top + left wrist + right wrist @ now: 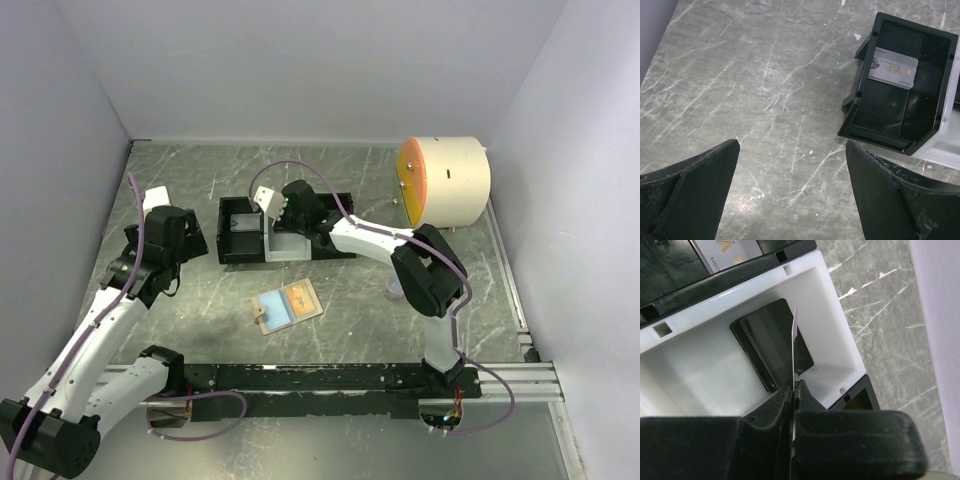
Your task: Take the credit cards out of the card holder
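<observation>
I should continue to lower the held card into the white compartment (288,246) with my right gripper, because the card is edge-on over the stacked black cards (769,344), and let go below the compartment's rim.
The card holder (288,305) lies open on the table, pale blue inner faces up, with an orange-marked patch on one face. My right gripper (278,210) is shut on a thin black credit card (266,198) and holds it over the tray's white compartment. In the right wrist view the held card (793,335) shows edge-on above stacked black cards (765,340). A silver card (892,68) lies in the tray's left black compartment. My left gripper (792,195) is open and empty above bare table left of the tray; it also shows in the top view (178,236).
The three-compartment black-and-white tray (340,200) stands at mid-table; its rim shows in the left wrist view (855,95) and its white wall in the right wrist view (840,325). A cream drum with an orange face (445,180) stands at back right. Walls enclose three sides.
</observation>
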Controlling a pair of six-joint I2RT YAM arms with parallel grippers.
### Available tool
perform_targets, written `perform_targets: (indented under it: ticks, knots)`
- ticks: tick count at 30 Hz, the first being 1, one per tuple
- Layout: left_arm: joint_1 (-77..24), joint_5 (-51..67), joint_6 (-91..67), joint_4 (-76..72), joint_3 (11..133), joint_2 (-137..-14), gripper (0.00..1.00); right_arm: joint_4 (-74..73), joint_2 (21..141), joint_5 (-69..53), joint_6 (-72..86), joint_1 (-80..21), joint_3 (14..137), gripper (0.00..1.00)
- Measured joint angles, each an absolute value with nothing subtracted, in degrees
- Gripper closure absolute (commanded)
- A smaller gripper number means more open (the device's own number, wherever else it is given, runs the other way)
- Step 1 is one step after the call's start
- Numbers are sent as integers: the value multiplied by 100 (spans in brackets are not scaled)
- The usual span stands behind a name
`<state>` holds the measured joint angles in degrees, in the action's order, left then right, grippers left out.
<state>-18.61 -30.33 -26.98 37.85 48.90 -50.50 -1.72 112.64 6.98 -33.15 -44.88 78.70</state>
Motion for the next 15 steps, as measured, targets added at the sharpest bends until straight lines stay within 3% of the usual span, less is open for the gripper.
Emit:
perform_targets:
  ticks: [15]
  knots:
    - [-1861,-3114,-2694,3769,4890,-4960,1,-193,12175,1302,-4407,-4584,8497,100]
